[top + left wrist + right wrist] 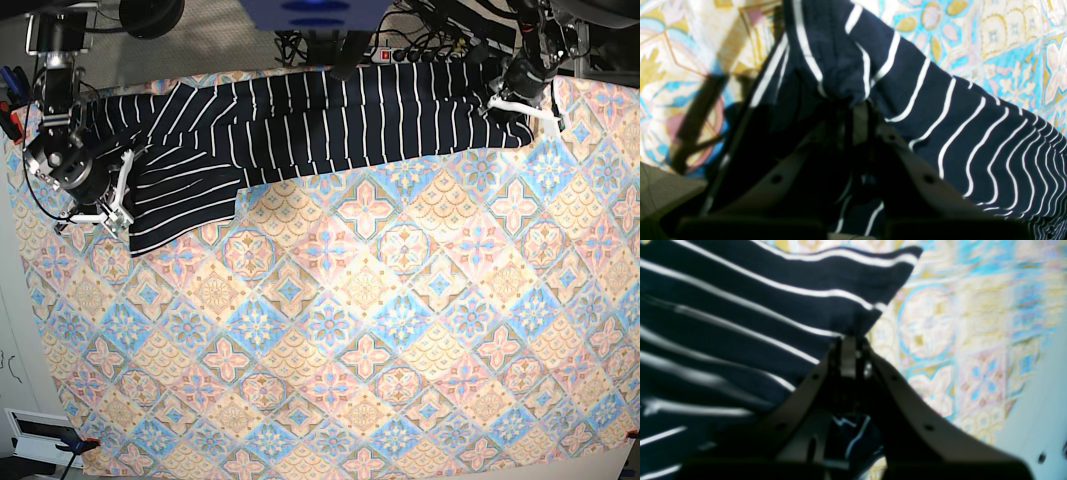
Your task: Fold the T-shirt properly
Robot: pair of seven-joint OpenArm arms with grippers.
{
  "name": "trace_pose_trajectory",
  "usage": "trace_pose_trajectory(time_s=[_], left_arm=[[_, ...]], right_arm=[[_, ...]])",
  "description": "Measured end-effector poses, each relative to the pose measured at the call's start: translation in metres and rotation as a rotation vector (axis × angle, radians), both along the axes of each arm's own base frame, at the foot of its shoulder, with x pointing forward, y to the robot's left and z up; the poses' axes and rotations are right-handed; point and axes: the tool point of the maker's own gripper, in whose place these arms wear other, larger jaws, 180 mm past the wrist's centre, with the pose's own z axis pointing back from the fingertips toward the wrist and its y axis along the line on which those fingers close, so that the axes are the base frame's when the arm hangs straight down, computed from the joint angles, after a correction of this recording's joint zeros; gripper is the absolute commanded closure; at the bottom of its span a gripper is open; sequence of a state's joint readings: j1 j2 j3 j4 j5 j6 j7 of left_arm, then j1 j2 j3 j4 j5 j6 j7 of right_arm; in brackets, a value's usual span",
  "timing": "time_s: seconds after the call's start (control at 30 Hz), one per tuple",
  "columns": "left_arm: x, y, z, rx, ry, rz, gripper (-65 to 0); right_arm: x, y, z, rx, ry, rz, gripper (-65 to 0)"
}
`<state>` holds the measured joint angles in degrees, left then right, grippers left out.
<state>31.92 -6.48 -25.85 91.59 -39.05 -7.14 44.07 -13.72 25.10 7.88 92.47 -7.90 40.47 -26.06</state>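
The T-shirt's end flap (186, 219) sticks out at a slant past the T-shirt's far edge. Next, my right gripper pulls the flap back toward the tablecloth's near edge to straighten it.
The T-shirt (330, 120), dark navy with thin white stripes, lies stretched along the far edge of the patterned tablecloth (380, 330). My left gripper (512, 104) is at the shirt's right end in the base view. In the left wrist view this gripper (853, 101) is shut on a bunched fold of the T-shirt (940, 110). My right gripper (120, 208) is at the shirt's left end, near its lower corner. Seen from the right wrist, that gripper (848, 338) is shut on the edge of the T-shirt (773, 306), beside its corner.
The tablecloth (973, 340) covers the table except for a white strip along the left side, and all of the cloth below the shirt is bare pattern. Cables and a power strip (420, 45) lie past the far edge. A clamp (75, 445) holds the cloth's near-left corner.
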Motion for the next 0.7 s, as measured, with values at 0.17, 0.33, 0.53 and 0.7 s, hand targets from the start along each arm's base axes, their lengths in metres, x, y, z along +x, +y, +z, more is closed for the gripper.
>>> trace_pose_trajectory(time_s=[0.17,0.33,0.53,0.7], left_arm=[[0.006,0.0,0.001,0.001,-0.01,0.003,0.0],[0.006,0.0,0.001,0.001,-0.01,0.003,0.0],[0.007,0.001,0.001,0.002,-0.01,0.002,0.0],[0.007,0.0,0.001,0.002,-0.01,0.002,0.0]], right_arm=[[-0.04,-0.008,0.014,-0.106,0.041,0.002,-0.5],[-0.055,-0.004,0.03,-0.134,0.03,0.013,-0.5],[-0.101,-0.022,0.02,-0.18,0.13,-0.014,-0.5],[-0.114,-0.019,0.014,-0.168,0.162,-0.008,-0.6]])
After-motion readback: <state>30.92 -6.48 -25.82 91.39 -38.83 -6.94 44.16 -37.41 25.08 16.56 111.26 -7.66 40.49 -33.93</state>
